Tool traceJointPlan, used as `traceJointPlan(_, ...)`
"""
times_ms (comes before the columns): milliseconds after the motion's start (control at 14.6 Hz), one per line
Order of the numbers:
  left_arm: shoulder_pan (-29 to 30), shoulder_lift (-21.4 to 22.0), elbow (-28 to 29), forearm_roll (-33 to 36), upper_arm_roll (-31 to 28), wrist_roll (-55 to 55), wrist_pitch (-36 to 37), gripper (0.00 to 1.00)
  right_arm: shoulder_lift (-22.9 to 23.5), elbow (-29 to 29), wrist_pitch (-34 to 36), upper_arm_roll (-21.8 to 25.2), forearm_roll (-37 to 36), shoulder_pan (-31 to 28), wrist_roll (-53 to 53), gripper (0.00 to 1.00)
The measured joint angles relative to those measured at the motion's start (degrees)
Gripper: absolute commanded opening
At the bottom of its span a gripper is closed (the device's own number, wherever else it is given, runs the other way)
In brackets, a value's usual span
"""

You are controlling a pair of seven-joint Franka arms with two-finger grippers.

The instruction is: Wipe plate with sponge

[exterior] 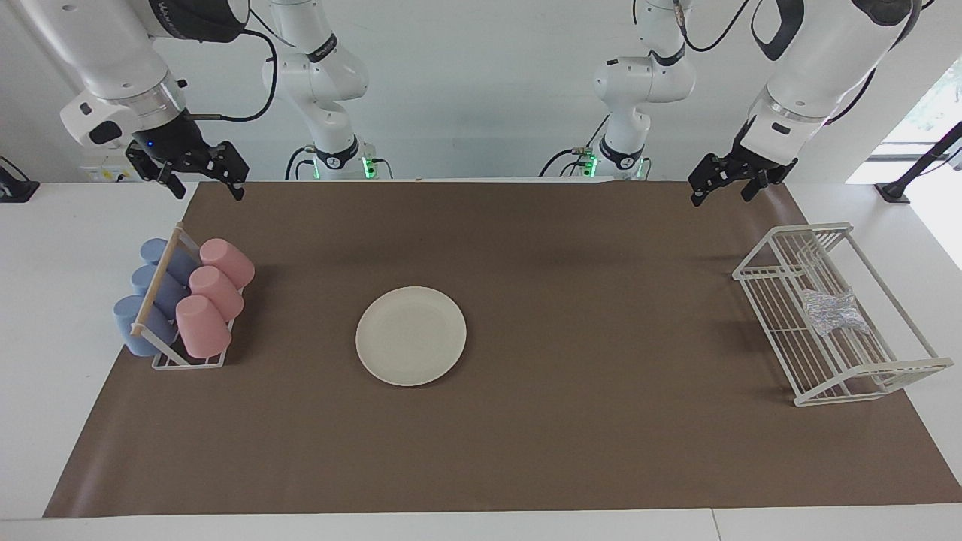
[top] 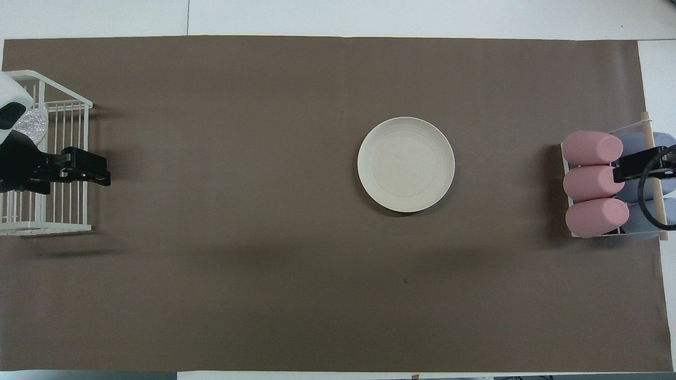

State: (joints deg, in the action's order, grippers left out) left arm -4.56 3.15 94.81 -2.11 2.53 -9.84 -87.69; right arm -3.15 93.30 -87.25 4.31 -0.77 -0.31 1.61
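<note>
The silvery sponge [top: 34, 124] will squeeze narrow at my right gripper and spread out when I carry it, because the wrinkly surface [top: 38, 119] looks soft and crinkled.
The cream-white plate [exterior: 411, 336] [top: 406, 164] lies flat on the brown mat near the table's middle, with nothing on it. The silvery, wrinkly sponge [exterior: 830, 312] [top: 29, 124] rests inside the white wire rack [exterior: 887, 370] [top: 47, 228] at the left arm's end of the table. My left gripper [exterior: 721, 197] [top: 97, 169] hangs open in the air over the mat's edge by that rack, holding nothing. My right gripper [exterior: 208, 186] [top: 631, 169] hangs open and empty over the cup holder at the right arm's end.
Three pink cups [exterior: 214, 297] [top: 591, 182] and three blue cups [exterior: 150, 300] lie on their sides in a small white holder with a wooden rod at the right arm's end. The brown mat [exterior: 526, 451] covers most of the table.
</note>
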Motion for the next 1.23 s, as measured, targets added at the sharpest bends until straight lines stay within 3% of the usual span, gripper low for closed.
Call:
traceJointPlan(820, 0.0, -0.1, 0.0, 1.3, -0.2, -2.8, -0.9, 1.0, 0.0, 0.0, 0.0, 0.0, 0.0, 0.0, 0.0, 1.0)
traceJointPlan(1025, -0.8, -1.6, 0.0, 10.6, 0.1, -3.6, -1.7, 1.0, 0.0, 0.0, 0.0, 0.0, 0.0, 0.0, 0.0, 1.0)
traceJointPlan(1230, -2.8, -6.4, 0.2, 23.4, 0.3, -4.2, -4.3, 1.0, 0.0, 0.0, 0.0, 0.0, 0.0, 0.0, 0.0, 1.0)
